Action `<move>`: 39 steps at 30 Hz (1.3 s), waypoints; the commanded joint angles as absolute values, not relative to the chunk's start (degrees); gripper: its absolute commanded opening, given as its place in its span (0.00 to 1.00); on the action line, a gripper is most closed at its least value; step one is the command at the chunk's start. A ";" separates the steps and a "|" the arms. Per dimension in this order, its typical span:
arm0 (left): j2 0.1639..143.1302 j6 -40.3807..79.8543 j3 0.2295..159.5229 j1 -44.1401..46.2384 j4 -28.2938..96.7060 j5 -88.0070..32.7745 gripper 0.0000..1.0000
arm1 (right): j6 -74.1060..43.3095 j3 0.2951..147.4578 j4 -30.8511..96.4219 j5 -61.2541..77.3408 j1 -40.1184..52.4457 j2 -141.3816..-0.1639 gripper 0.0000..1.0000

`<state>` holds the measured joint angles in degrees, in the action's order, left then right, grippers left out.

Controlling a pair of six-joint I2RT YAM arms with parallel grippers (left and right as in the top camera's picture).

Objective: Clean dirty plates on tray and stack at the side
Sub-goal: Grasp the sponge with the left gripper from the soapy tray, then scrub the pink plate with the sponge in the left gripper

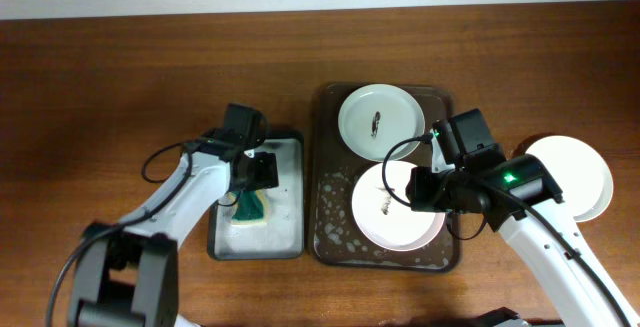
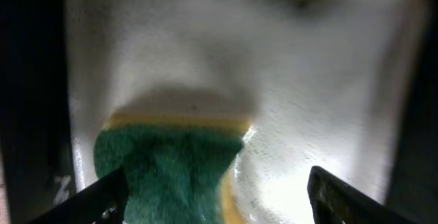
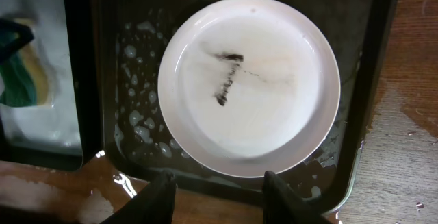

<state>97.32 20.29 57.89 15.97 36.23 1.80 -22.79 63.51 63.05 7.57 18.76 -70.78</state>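
I expect the sponge point(image 2: 171, 169) to buckle into soft folds when I carry it over the plate with my left gripper, because its green side is puckered point(image 2: 179, 161).
The dark brown tray point(image 1: 330, 182) holds two plates. A white plate point(image 1: 395, 117) with a dark smear lies at its far end. A pale pink plate point(image 1: 380, 222) with a dark smear lies at its near end and fills the right wrist view point(image 3: 274, 107). A third white plate point(image 1: 580, 172) lies on the table right of the tray, with no smear showing. My right gripper point(image 1: 418, 192) hovers open and empty over the pink plate. My left gripper point(image 1: 250, 199) is open, straddling the green-yellow sponge point(image 2: 168, 176).
The sponge point(image 1: 250, 210) lies in a smaller grey tray point(image 1: 285, 217) left of the brown tray. Water drops and foam cover the brown tray's floor point(image 3: 140, 87). Wet patches mark the wooden table point(image 3: 61, 196) by the near rim.
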 commanded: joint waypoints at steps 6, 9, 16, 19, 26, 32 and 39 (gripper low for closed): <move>107.37 19.62 58.92 16.78 34.11 5.43 0.00 | -23.46 63.20 63.90 6.13 17.89 -70.87 0.42; 102.87 19.62 62.81 16.75 41.01 5.39 0.57 | -23.42 63.20 64.14 5.96 15.07 -70.87 0.42; 99.31 19.64 63.81 16.82 50.26 0.45 0.66 | -22.98 63.20 65.21 5.96 14.59 -70.87 0.42; 99.31 20.97 60.75 16.88 50.17 -2.13 0.49 | -23.00 63.20 65.32 5.98 14.59 -70.87 0.42; 99.15 23.68 51.59 16.82 39.00 -1.74 0.00 | -23.03 62.57 65.91 4.01 13.69 -70.89 0.46; 93.17 16.58 67.59 18.90 54.13 -2.81 0.00 | -14.98 62.24 64.58 9.28 1.52 -80.05 0.38; 92.25 17.08 71.31 30.57 46.89 -12.69 0.00 | -11.94 61.80 56.47 8.60 -0.51 -104.40 0.30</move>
<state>92.95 17.69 70.63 27.38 50.09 -9.19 -13.87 62.46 57.87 8.47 -0.14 -100.31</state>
